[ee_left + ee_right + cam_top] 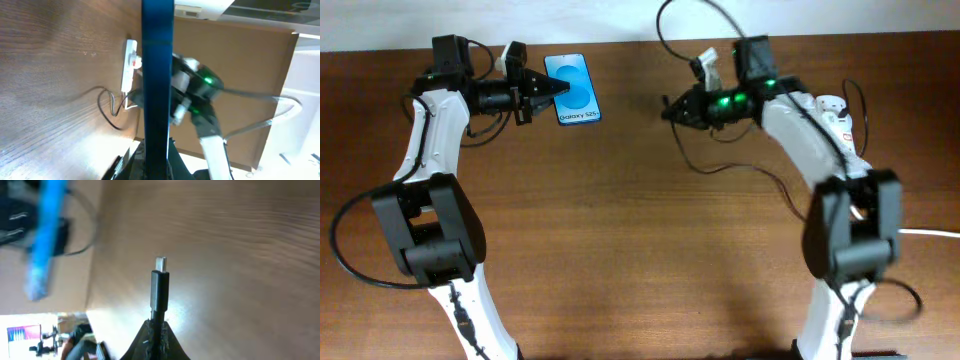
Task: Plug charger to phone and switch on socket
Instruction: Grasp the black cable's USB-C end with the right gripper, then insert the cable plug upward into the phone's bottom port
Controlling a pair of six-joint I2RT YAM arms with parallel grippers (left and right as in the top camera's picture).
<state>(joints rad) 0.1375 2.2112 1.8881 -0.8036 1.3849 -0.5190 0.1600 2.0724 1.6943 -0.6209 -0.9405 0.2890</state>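
Observation:
The phone's bottom edge (580, 121) is well off to the side of the plug's metal tip. Next, my left gripper moves the phone ahead of the plug's tip (669, 82) before plugging in.
My left gripper (552, 90) is shut on the phone (572, 88), a dark blue-framed phone with a bright blue screen, and holds it above the table at the far left; the left wrist view shows the phone edge-on as a dark blue bar (157, 80) between the fingers (156, 162). My right gripper (670, 108) is shut on the charger's black plug (160, 287), its metal tip pointing toward the blurred blue phone (46, 235). The thin black cable (750, 170) trails right to the white socket (840, 118), which also shows in the left wrist view (129, 62).
The socket lies at the far right of the wooden table (640, 230) with red switch marks. Its thick white cord (930, 233) runs off the right edge. A pale wall (620, 20) borders the table's far edge.

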